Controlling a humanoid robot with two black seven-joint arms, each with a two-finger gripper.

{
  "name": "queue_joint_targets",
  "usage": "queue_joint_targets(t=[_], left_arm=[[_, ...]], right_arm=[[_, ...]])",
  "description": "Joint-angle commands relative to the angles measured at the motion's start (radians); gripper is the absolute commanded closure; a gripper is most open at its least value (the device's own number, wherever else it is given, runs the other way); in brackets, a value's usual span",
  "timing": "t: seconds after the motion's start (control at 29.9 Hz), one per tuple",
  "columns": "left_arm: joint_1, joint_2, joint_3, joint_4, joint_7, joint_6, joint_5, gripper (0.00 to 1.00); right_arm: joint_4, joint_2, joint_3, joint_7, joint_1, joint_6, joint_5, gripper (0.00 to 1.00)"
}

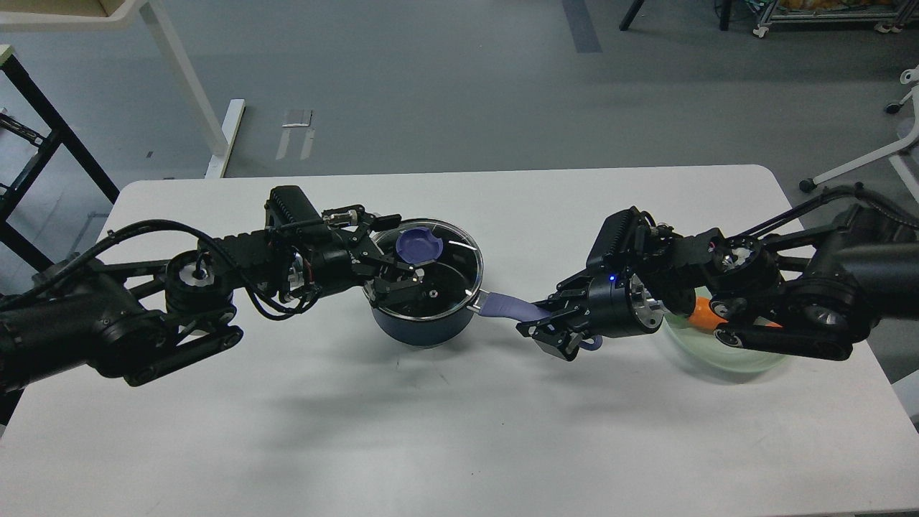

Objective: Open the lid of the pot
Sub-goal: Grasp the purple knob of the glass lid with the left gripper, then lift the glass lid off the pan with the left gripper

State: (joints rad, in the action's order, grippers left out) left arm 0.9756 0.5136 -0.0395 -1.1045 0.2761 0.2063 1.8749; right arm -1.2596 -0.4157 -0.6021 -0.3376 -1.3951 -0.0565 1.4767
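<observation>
My gripper will uncover an empty pot (423,329) when it lifts the glass lid, because only the dark inside (450,280) shows through the lid.
A dark blue pot (423,327) stands mid-table with a glass lid (449,276) on it; the lid has a purple knob (420,246). My left gripper (403,251) lies low over the lid's left side, open. One finger is behind the knob and one in front of it, and they do not seem to touch it. My right gripper (549,327) is shut on the end of the pot's purple handle (506,305), to the right of the pot.
A pale green bowl (725,352) with an orange object (703,310) in it sits under my right arm near the table's right edge. White table (431,431). A table leg and a dark frame stand on the floor at back left.
</observation>
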Motion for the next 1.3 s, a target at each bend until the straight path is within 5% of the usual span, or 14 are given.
queue_joint_targets(t=[0.0,0.37,1.07,1.27], left_arm=[[0.000,-0.004,0.000,0.014,0.002,0.002,-0.002,0.07],[0.000,-0.006,0.000,0.015,0.003,0.004,-0.002,0.15],[0.003,-0.017,0.000,0.015,0.028,0.005,-0.002,0.59],[0.041,-0.009,0.001,0.006,0.029,0.021,-0.003,0.59]], right_arm=[[-0.001,0.000,-0.001,0.000,-0.001,0.000,-0.001,0.83],[-0.001,0.000,-0.001,0.000,-0.010,0.001,-0.009,0.83],[-0.003,0.000,-0.002,0.000,-0.009,0.003,-0.007,0.83],[-0.003,-0.002,-0.002,0.000,-0.005,0.003,-0.007,0.83]])
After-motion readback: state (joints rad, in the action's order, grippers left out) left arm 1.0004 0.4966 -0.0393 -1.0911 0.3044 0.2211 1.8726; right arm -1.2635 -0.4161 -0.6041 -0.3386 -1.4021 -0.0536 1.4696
